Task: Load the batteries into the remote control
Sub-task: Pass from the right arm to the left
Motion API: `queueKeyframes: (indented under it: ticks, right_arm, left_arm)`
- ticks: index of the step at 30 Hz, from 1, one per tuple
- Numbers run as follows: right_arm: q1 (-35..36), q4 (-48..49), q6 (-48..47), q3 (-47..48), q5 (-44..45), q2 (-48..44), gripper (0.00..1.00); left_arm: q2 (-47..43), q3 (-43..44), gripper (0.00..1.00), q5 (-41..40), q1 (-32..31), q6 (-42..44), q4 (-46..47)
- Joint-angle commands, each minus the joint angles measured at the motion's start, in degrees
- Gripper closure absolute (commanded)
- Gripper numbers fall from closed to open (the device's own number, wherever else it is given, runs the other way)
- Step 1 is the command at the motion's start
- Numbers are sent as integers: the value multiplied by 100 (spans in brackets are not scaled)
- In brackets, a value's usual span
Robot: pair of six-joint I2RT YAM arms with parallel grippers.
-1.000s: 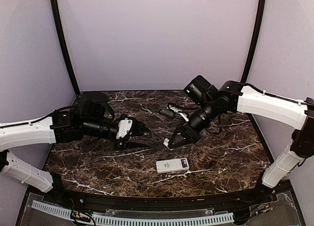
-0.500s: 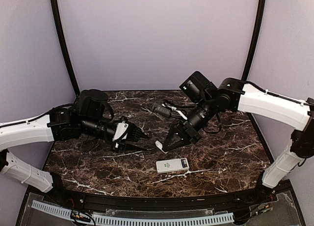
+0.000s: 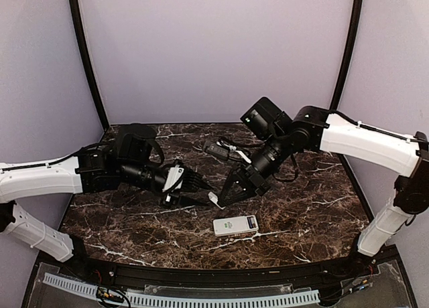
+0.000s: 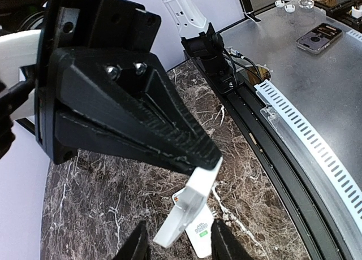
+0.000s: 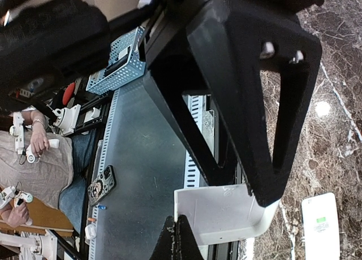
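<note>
The white cover is held slanted by one edge [image 4: 202, 179] in my right gripper, so next my left gripper grabs the cover's loose end [image 4: 169, 232] before my right gripper takes hold of the cover again.
The remote control [image 3: 236, 225] lies flat on the marble table [image 3: 301, 207] near the front; it also shows in the wrist views [image 4: 208, 237] [image 5: 321, 229]. Above and left of it, my right gripper [image 3: 222, 195] [image 5: 176, 229] is shut on one edge of a plain white cover piece [image 3: 214, 199] [image 5: 226, 217], held in the air. My left gripper [image 3: 203, 189] [image 4: 180, 246] faces it, open, one finger on each side of the cover's [image 4: 189, 206] other end with small gaps. The batteries are in the open compartment at the remote's right end.
The dark cabled object [image 3: 218, 149] over the back centre of the table is my right gripper's wrist camera. A black rail [image 3: 201, 271] and a white slotted strip [image 3: 181, 298] run along the front edge. Purple walls close in the back and sides.
The left gripper has moved right and the right gripper left with the cover, so they now meet above the table. The left jaws have narrowed somewhat.
</note>
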Motion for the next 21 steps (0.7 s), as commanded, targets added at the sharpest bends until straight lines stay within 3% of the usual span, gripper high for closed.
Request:
queueKeyframes:
  ticks: [1, 8, 13, 18, 21]
  right_arm:
    - [64, 126, -76, 204, 7, 118, 100]
    - [73, 209, -80, 222, -6, 154, 100]
    - [77, 214, -77, 240, -7, 213, 100]
    - [77, 262, -67, 244, 209, 135, 100]
    - [61, 367, -40, 221, 584, -38, 84]
  left_arm:
    - [109, 97, 67, 122, -50, -90, 76]
    - [132, 94, 80, 9, -60, -99, 123]
    - [127, 90, 98, 12, -58, -170, 200]
    - [26, 59, 100, 12, -55, -355, 247]
    - [-59, -10, 100, -61, -61, -727, 409]
